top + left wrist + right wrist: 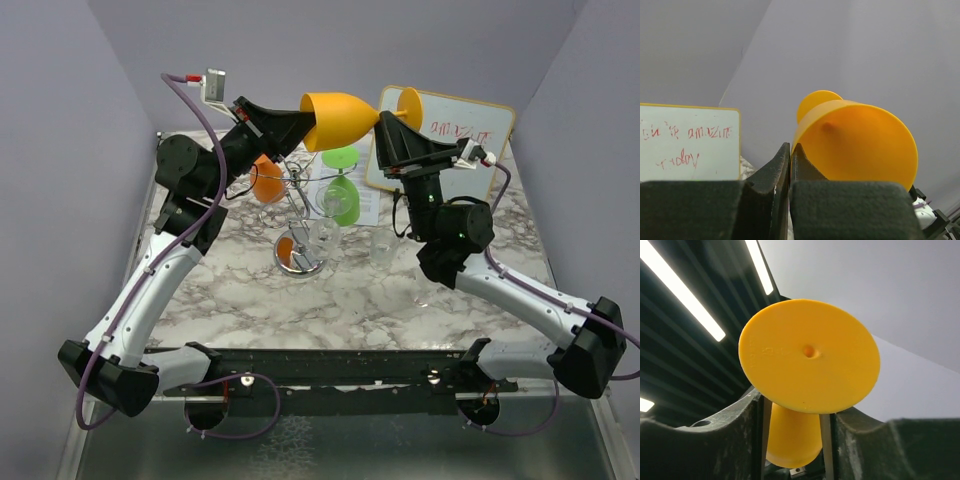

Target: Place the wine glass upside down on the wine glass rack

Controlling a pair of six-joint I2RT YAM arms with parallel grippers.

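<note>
My right gripper needs to hold the wine glass's stem and turn the foot [410,106] so my left gripper can take it, because my left gripper is pinching the wine glass by its rim [306,104].
A yellow-orange wine glass [340,118] hangs on its side, high above the table, between my two grippers. My left gripper [305,122] is shut on the rim of its bowl. In the left wrist view the rim's thin wall is pinched between the fingers [782,165], and the bowl [860,145] fills the right side. My right gripper [395,125] stands open astride the stem, just behind the round foot [807,355]. Its fingers [747,415] flank the glass, and the stem itself is hidden behind the foot. The chrome wine glass rack [300,262] stands on the marble below.
An orange glass [267,182] hangs on the rack's left side. A green glass [343,198] is by its right arms. Two clear glasses [325,235] [383,250] stand on the table. A whiteboard [455,140] leans at the back right.
</note>
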